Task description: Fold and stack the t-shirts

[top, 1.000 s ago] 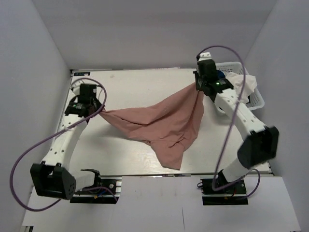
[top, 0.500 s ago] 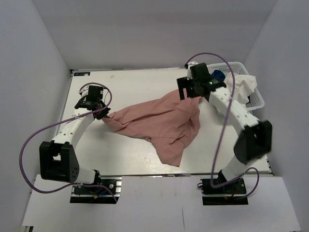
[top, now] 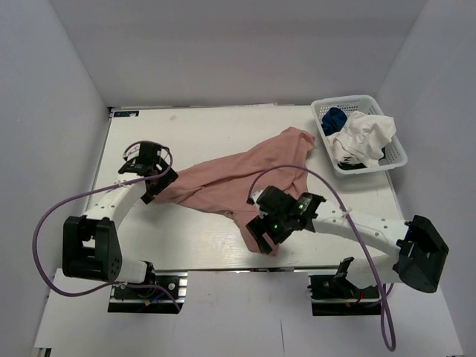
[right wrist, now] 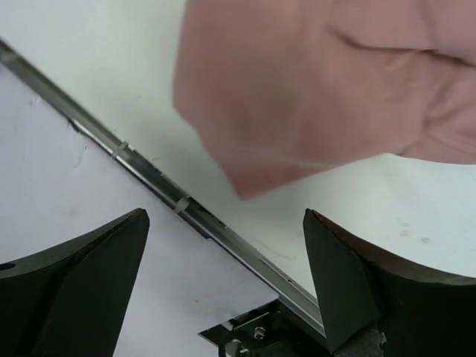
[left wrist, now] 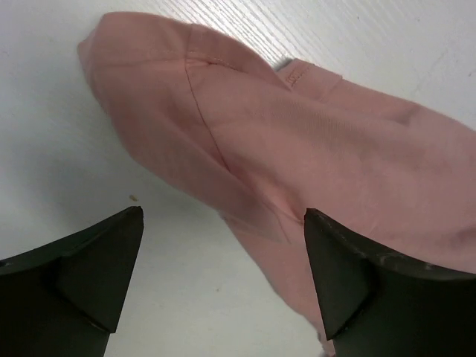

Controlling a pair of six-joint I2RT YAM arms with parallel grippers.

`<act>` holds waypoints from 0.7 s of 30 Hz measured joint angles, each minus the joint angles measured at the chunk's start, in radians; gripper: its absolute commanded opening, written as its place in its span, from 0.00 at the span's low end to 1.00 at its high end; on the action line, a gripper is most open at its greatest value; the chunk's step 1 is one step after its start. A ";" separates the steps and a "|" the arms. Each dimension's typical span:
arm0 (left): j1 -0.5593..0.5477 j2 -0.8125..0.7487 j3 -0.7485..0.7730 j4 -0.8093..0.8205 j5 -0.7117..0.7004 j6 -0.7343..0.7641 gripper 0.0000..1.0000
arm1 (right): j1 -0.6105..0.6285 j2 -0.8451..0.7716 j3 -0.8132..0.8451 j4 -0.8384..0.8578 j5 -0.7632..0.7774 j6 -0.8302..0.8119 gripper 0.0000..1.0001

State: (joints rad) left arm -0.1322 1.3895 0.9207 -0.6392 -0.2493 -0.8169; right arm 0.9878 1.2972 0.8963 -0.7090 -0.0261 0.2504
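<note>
The dusty-pink t-shirt (top: 256, 165) is doubled over in long folds (top: 212, 181), so its cloth will open out into a wide sheet when the robot lifts and spreads it.
The dusty-pink t-shirt (top: 245, 178) lies crumpled across the middle of the table, held by nothing. My left gripper (top: 155, 186) stands open at its left end. In the left wrist view one end of the shirt (left wrist: 297, 134) lies just ahead of the open left gripper (left wrist: 223, 214), whose right finger is over the cloth. My right gripper (top: 259, 229) hangs open over the shirt's near corner by the table's front edge. That corner (right wrist: 312, 82) shows beyond the open right gripper (right wrist: 227, 214). The blue t-shirt (top: 334, 119) and the white t-shirt (top: 366, 140) lie bunched in the basket.
The white mesh basket (top: 393, 160) stands at the back right of the table. The table's metal front rail (right wrist: 149, 167) runs right under my right gripper. White walls close in the left, back and right sides.
Both grippers have opened and let go of the pink shirt, which dropped flat. The right arm swung from beside the basket to the shirt's near corner. The left gripper stayed at the left end.
</note>
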 measured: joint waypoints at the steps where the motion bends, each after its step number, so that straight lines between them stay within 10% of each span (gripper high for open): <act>1: 0.000 -0.004 0.000 -0.002 -0.001 -0.011 1.00 | 0.036 0.001 -0.010 0.007 0.007 0.010 0.90; 21: 0.223 0.172 0.000 -0.011 -0.074 -0.109 1.00 | 0.177 0.182 -0.128 0.251 0.225 0.106 0.61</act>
State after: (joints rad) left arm 0.0906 1.5612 0.9207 -0.6506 -0.3237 -0.9260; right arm 1.1645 1.4792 0.7681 -0.4576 0.1993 0.3565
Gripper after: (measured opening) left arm 0.997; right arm 0.664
